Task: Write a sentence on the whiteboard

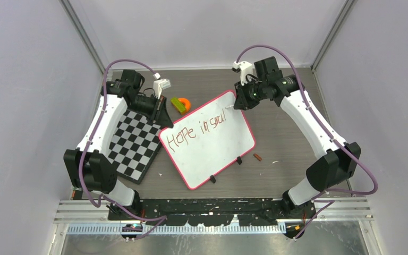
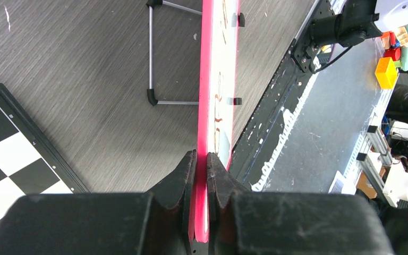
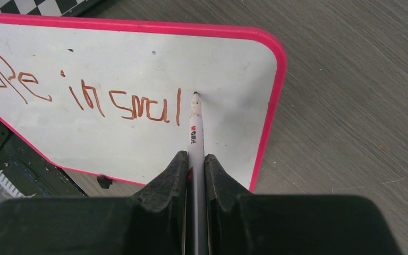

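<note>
With little room past the lettering's end (image 1: 224, 114), my right gripper should start the next word in the empty space (image 1: 196, 156) below while my left gripper regrips the whiteboard's corner.
The whiteboard (image 1: 212, 141) with a pink-red rim lies tilted in the middle of the table, two black clip feet on its near edge. Reddish-brown lettering (image 1: 197, 129) on it reads "Hope in smal" in one line; the right wrist view shows it too (image 3: 122, 106). My left gripper (image 1: 163, 119) is shut on the board's far-left edge (image 2: 204, 106). My right gripper (image 1: 239, 102) is shut on a grey-white marker (image 3: 195, 133), whose tip touches the board (image 3: 234, 64) just right of the last letter.
A black-and-white checkerboard (image 1: 134, 143) lies left of the whiteboard, under the left arm. A green block and an orange piece (image 1: 180, 104) sit behind the board. A small brown cap (image 1: 257, 156) lies right of the board's near corner. A wire stand (image 2: 159, 53) shows behind the board.
</note>
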Controlling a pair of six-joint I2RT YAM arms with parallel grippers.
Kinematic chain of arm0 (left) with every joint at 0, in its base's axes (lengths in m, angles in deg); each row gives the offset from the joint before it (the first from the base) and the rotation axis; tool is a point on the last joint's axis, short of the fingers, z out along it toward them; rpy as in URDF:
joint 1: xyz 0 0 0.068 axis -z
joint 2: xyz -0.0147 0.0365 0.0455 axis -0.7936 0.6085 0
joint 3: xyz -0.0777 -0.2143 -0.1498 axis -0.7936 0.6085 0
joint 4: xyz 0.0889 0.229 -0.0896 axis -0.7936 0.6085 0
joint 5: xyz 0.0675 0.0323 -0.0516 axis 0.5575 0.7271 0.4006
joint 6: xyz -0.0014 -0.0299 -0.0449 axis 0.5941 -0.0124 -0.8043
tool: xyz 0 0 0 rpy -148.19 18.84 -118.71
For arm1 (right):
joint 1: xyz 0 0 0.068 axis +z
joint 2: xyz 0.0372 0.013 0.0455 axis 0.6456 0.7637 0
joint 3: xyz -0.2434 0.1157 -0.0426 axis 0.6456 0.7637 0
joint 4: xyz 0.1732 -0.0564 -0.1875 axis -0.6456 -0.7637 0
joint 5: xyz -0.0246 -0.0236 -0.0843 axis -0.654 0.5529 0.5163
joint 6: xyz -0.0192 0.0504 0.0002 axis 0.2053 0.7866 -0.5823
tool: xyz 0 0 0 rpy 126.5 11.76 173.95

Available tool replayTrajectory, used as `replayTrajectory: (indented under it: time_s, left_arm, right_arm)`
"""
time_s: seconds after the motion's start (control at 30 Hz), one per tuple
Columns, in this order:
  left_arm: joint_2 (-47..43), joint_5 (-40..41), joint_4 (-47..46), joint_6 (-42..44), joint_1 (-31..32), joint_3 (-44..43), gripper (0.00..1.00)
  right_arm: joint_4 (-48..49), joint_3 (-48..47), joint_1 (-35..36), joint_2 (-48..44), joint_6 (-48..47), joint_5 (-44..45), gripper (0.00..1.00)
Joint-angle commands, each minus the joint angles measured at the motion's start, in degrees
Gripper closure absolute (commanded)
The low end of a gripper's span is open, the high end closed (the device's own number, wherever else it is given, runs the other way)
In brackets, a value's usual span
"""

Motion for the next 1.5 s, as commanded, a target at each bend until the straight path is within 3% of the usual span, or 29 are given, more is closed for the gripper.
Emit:
replayTrajectory:
  time_s: [0.0, 0.37, 0.6, 0.8, 1.13, 1.23, 1.47]
  left_arm:
    - [-0.6, 1.1, -1.6, 1.2, 0.9, 0.1, 1.00]
    - [0.3, 1.1, -1.7, 1.3, 0.9, -0.6, 1.00]
    - [1.4, 1.5, -1.6, 1.7, 1.2, -1.9, 1.00]
    - [4.4, 2.1, 0.0, 3.5, 1.7, -5.4, 1.00]
    - [7.7, 2.4, -0.8, 2.7, 3.0, -8.5, 1.00]
    - [6.7, 1.5, -0.8, 1.6, 3.0, -8.3, 0.96]
    - [0.4, 1.7, -2.3, -0.6, 1.8, -3.8, 0.66]
  right_arm:
    - [1.3, -1.4, -0.2, 0.5, -0.3, -0.7, 1.00]
    - [0.1, 7.1, -0.2, -5.2, -0.6, -1.0, 1.00]
    - [-3.1, 1.6, -0.4, -5.0, -2.4, 0.5, 1.00]
    - [-7.0, -3.3, -0.4, -3.7, -2.5, -4.5, 1.00]
    - [-7.3, -0.5, -0.4, -5.8, -0.6, -14.0, 1.00]
    - [-6.4, 1.1, -0.3, -6.8, 0.1, -15.7, 1.00]
    - [-2.7, 8.1, 2.2, -10.5, 2.6, -19.9, 1.00]
